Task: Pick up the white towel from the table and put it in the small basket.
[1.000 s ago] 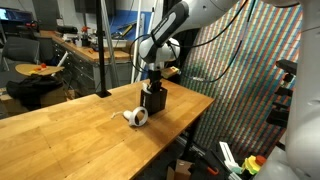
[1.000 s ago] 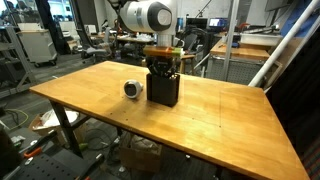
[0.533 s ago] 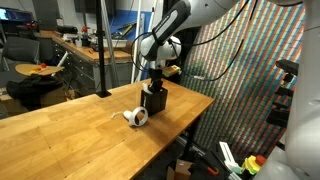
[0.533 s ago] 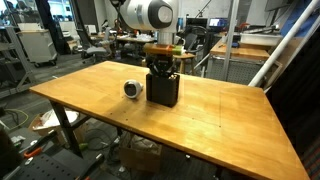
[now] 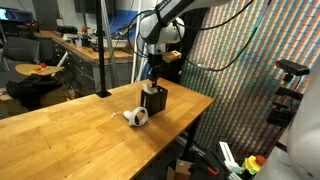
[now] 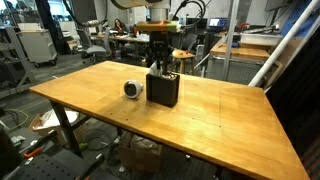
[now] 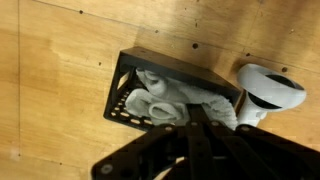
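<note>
The white towel's end [image 6: 154, 69] is poking up above the small basket's rim, so my gripper should go back over the basket and push the towel [image 7: 192, 97] down inside it.
In the wrist view the white towel [image 7: 165, 100] lies bunched inside the small black basket [image 7: 122, 80]. The basket stands on the wooden table in both exterior views [image 5: 153, 101] [image 6: 164, 90]. My gripper [image 7: 196, 116] hangs directly above the basket, clear of its rim, with its fingers closed together and nothing between them. It also shows in both exterior views [image 5: 152, 80] [image 6: 161, 64], pointing straight down over the basket.
A white VR controller [image 7: 268, 92] lies on the table right beside the basket, also seen in both exterior views [image 5: 136, 117] [image 6: 133, 89]. The table edge [image 5: 190, 125] runs close behind the basket. Benches and chairs stand beyond the table.
My gripper has risen straight up out of the basket; the arm now stands higher. The towel stays in the basket. Basket and VR controller have not moved.
</note>
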Controlling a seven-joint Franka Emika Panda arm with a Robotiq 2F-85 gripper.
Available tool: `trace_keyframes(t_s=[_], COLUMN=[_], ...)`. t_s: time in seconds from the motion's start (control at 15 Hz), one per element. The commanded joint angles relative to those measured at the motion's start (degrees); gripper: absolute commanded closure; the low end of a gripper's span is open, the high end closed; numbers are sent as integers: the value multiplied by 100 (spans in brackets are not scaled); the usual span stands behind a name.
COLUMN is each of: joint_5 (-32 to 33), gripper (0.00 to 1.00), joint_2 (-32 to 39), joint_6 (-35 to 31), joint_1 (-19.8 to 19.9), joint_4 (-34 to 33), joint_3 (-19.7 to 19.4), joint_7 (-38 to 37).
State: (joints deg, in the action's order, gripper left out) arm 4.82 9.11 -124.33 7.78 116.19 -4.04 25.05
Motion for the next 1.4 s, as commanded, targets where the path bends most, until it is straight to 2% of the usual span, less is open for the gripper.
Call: trace_keyframes(t_s=[0.0, 0.47, 1.33], joint_5=[366, 603, 480], gripper=[100, 100, 100], joint_2=[-429, -326, 434], joint_6=[316, 571, 457], joint_1=[-241, -554, -472], joint_4=[8, -454, -739], joint_3=[85, 285, 313], joint_7=[-305, -296, -6])
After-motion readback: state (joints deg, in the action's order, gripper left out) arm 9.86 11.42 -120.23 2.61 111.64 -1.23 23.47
